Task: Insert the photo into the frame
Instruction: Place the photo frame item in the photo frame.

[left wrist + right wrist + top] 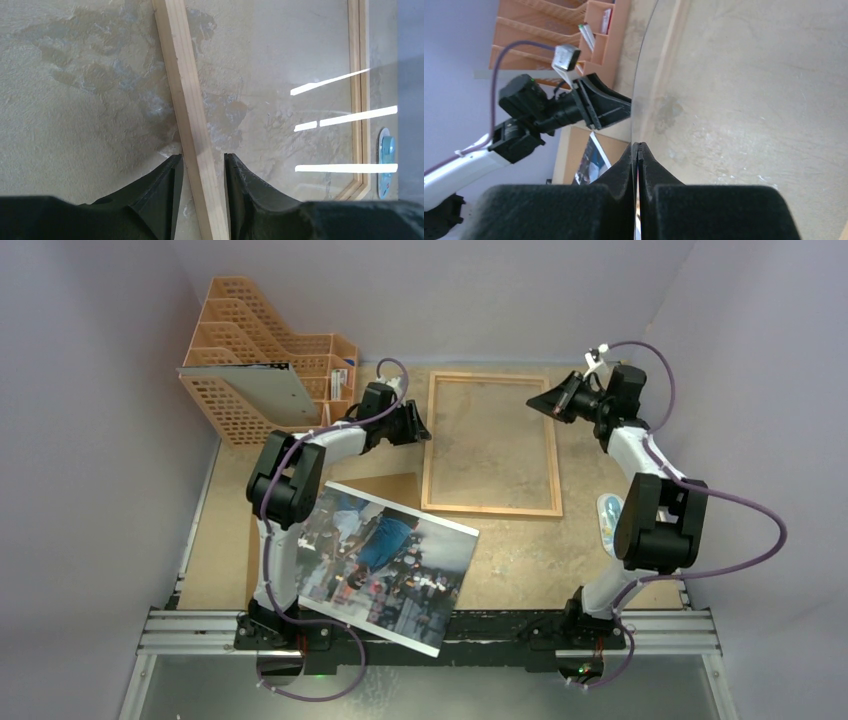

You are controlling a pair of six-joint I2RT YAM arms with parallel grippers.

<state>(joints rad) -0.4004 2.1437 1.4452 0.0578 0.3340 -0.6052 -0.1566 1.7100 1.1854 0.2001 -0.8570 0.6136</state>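
Note:
The clear pane [638,75] bows up above the frame. So next my right gripper brings the pane's edge inward and lowers it inside the frame's rail.
The light-wood frame [490,508] lies flat on the table at centre. My left gripper [420,427] is open and straddles the frame's left rail [187,100], with a small gap on each side of the wood. My right gripper [537,400] is at the frame's far right corner, shut on the edge of the clear pane [684,90], which bows as a thin curved sheet above the frame. The photo [385,565], a street scene with a person in blue, lies at the near left, partly over a brown backing panel [385,487] and the table's near edge. It also shows in the right wrist view [591,162].
An orange plastic file rack [265,360] with a grey folder stands at the far left. A small white and blue object [609,517] lies by the right arm, right of the frame. Purple walls close in both sides and the back.

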